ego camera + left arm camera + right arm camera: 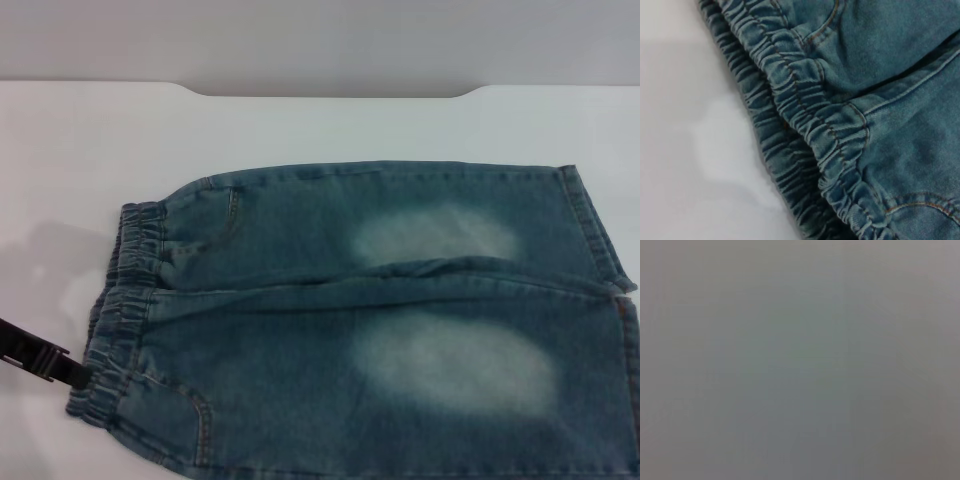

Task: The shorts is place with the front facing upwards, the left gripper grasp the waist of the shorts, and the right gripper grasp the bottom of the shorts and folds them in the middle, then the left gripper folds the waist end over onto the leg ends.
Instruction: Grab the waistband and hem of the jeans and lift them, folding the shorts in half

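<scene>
Next, my left gripper opens, reaches farther onto the gathered elastic (104, 391) and closes there before folding, because its fingers are only at the waist's outer edge (76, 396).
The shorts (380, 320) lie flat on the white table (80, 160), blue denim with two faded pale thigh patches. The gathered elastic waist (125, 300) is at the left, and the leg ends (600, 240) reach the right edge of the head view. My left gripper (62, 370) comes in as a black piece from the lower left, its tip right at the near corner of the waist. The left wrist view shows the ruffled waist (805, 115) close up, with no fingers in sight. My right gripper is out of view, and its wrist view shows only plain grey.
Bare white tabletop lies left of and beyond the shorts. The table's far edge (330, 95) has a shallow cut-out in the middle, with a grey surface behind it.
</scene>
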You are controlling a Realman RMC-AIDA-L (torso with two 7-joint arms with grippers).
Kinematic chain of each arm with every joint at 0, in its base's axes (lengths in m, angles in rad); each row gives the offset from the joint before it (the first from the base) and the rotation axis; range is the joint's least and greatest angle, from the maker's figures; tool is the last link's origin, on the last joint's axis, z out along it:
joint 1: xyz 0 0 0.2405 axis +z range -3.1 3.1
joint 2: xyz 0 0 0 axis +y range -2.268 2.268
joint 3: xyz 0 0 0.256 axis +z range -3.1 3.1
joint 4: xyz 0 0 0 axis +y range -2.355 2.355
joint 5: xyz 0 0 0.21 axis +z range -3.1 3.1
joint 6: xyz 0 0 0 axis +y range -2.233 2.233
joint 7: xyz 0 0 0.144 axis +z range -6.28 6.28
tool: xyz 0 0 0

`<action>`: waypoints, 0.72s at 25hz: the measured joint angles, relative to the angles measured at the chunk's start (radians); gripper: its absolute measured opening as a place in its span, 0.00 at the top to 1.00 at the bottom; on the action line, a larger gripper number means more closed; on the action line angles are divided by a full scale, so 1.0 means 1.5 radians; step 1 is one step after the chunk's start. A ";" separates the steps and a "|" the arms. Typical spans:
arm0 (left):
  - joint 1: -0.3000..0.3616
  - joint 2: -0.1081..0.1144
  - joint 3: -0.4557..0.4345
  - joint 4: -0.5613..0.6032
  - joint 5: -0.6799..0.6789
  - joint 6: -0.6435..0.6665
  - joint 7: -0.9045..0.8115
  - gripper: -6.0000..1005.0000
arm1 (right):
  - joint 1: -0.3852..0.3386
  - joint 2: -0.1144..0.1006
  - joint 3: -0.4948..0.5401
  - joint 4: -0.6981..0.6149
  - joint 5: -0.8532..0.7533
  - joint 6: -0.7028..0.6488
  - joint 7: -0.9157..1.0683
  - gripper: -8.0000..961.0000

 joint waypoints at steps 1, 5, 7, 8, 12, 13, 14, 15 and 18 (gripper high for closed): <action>-0.001 0.000 0.000 0.000 0.000 0.000 0.000 0.88 | 0.000 0.000 0.002 0.000 0.000 0.000 0.000 0.40; -0.001 0.000 -0.002 0.000 0.000 0.000 0.000 0.97 | 0.000 0.000 0.003 0.000 0.000 0.000 0.000 0.40; -0.002 0.000 -0.004 0.000 0.001 0.000 0.000 0.97 | 0.000 0.000 0.002 0.000 0.000 0.000 0.002 0.40; -0.002 0.000 -0.004 0.000 0.001 -0.001 0.000 0.97 | 0.000 0.000 -0.003 -0.001 -0.002 0.000 0.012 0.40; -0.009 -0.002 -0.004 0.000 0.001 -0.002 0.000 0.96 | -0.008 -0.006 -0.041 -0.049 -0.077 0.016 0.148 0.40; -0.011 -0.003 -0.003 0.000 0.001 -0.003 0.001 0.96 | -0.011 -0.005 -0.050 -0.077 -0.109 0.026 0.209 0.40; -0.014 -0.004 -0.003 0.000 0.001 -0.003 0.003 0.96 | -0.012 -0.004 -0.054 -0.092 -0.130 0.032 0.246 0.40; -0.015 -0.006 -0.002 0.000 0.001 -0.004 0.004 0.96 | -0.012 -0.004 -0.057 -0.109 -0.150 0.037 0.280 0.40; -0.021 -0.009 0.001 0.000 0.001 -0.005 0.007 0.95 | -0.013 -0.003 -0.057 -0.126 -0.168 0.039 0.302 0.40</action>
